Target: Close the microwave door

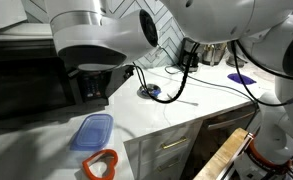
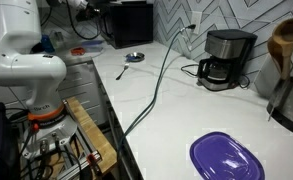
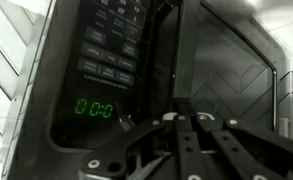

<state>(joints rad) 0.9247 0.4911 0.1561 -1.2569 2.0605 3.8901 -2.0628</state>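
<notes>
I should keep moving my gripper back until its fingers are clear of the door handle (image 3: 187, 48) and then open my gripper, because the microwave door (image 3: 229, 62) is flush beside the button panel.
The black microwave (image 3: 106, 60) fills the wrist view, with its button panel and a green "0:00" display at the left. The microwave door (image 3: 236, 70), with dark glass reflecting the herringbone tiles, lies to the right of the panel and is ajar, angled out from the front. My gripper (image 3: 182, 122) is shut and empty, its fingertips close against the gap between panel and door. In both exterior views the microwave (image 1: 21, 85) (image 2: 129, 22) stands at the back of the counter. The gripper (image 1: 91, 88) is right at its front.
A black coffee maker (image 2: 226, 58) stands by the tiled wall. A purple lid (image 2: 226, 158) lies near the counter's front. A blue lid (image 1: 92, 131) and an orange item (image 1: 100, 165) lie near the edge. A small bowl (image 2: 134, 57) and a cable (image 2: 156, 85) are on the counter.
</notes>
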